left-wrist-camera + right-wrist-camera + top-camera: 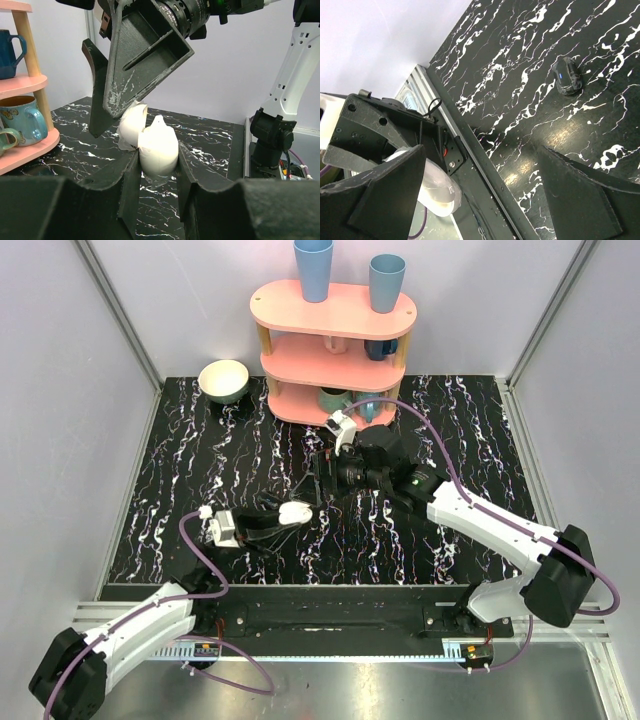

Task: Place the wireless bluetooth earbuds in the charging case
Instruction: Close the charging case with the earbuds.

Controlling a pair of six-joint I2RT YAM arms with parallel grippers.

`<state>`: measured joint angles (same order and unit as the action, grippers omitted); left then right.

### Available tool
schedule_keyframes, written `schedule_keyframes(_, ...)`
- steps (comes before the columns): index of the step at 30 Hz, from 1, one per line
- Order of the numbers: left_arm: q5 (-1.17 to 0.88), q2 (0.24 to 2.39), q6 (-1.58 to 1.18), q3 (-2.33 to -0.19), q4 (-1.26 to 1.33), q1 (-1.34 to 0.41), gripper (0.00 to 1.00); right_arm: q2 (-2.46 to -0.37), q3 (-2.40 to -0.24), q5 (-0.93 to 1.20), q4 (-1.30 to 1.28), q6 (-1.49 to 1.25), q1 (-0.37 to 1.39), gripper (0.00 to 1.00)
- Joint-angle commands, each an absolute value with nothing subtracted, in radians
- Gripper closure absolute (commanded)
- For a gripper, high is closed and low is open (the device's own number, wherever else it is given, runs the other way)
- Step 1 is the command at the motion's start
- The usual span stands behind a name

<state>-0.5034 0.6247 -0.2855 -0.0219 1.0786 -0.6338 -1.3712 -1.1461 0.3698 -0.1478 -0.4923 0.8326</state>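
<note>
The charging case's lid (133, 124) is open next to my right gripper's finger. My left gripper should move the case (159, 149) under that finger to push the lid closed.
The charging case (159, 149) is a white pebble held upright a little above the black marbled table, my left gripper (157, 156) shut on its sides. Its lid (132, 124) stands open behind. In the top view the case (295, 512) sits at the tip of the left gripper (279, 519), left of centre. My right gripper (322, 476) hangs open just above and behind it, and its dark fingers (142, 55) loom over the case. In the right wrist view the right gripper (485, 200) is open and empty, the case (436, 192) beside its left finger. I cannot make out any earbuds.
A pink three-tier shelf (335, 350) stands at the back, with two blue cups (313, 268) on top and mugs (22, 120) on its lower tiers. A pale bowl (224, 380) sits to its left. A small dark object (566, 76) lies on the table.
</note>
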Motion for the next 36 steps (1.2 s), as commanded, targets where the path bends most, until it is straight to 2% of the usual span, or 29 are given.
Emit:
schedule_keyframes(1,-0.469,0.627,-0.291,0.006,1.17,-0.634,1.0,-1.37,-1.169,0.42,-0.126,-0.472,0.833,0.0)
schedule_keyframes(19,-0.289,0.555,-0.311,0.035,1.128,-0.634,1.0,-1.335,-1.151,0.43,-0.143,-0.442,0.833,0.0)
schedule_keyframes(22,-0.258,0.538,-0.328,0.026,1.082,-0.634,0.99,-1.257,-1.125,0.293,-0.154,-0.439,0.833,0.0)
schedule_keyframes(27,-0.187,0.482,-0.334,0.021,1.014,-0.634,1.0,-1.053,-0.993,0.166,0.023,-0.338,0.833,0.0)
schedule_keyframes(31,-0.169,0.474,-0.328,0.025,1.009,-0.634,1.0,-1.068,-1.023,0.118,-0.067,-0.331,0.833,0.0)
schedule_keyframes(36,-0.257,0.506,-0.321,0.008,0.968,-0.634,1.0,-1.12,-1.038,0.168,-0.028,-0.37,0.831,0.0)
